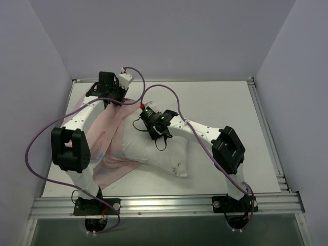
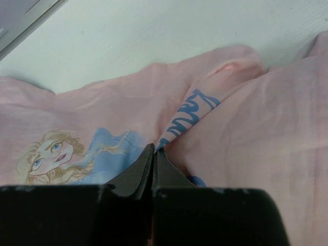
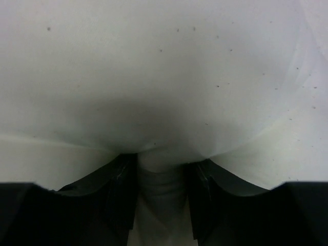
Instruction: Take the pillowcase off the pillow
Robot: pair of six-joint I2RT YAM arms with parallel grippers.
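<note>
The robot's left gripper is pinching a fold (image 2: 188, 114) near the pillow, so it should grab the pillowcase's outer end (image 1: 77, 108) and pull while the right gripper holds the pillow.
The pillowcase (image 1: 105, 136) lies pink side up on the left of the table, still round the left end of the white pillow (image 1: 159, 154), which sticks out to the right. My left gripper (image 1: 115, 101) is at the pillowcase's far edge. In the left wrist view it (image 2: 154, 149) is shut on a fold of the pillowcase (image 2: 256, 133), beside the printed princess (image 2: 51, 154). My right gripper (image 1: 152, 134) presses on the pillow's top. In the right wrist view it (image 3: 161, 169) is shut on a bunch of the pillow's white fabric (image 3: 164, 77).
The white table (image 1: 220, 107) stretches to the right and back, with grey walls round it. A metal rail (image 1: 164, 205) runs along the near edge by the arm bases. Purple cables loop over both arms.
</note>
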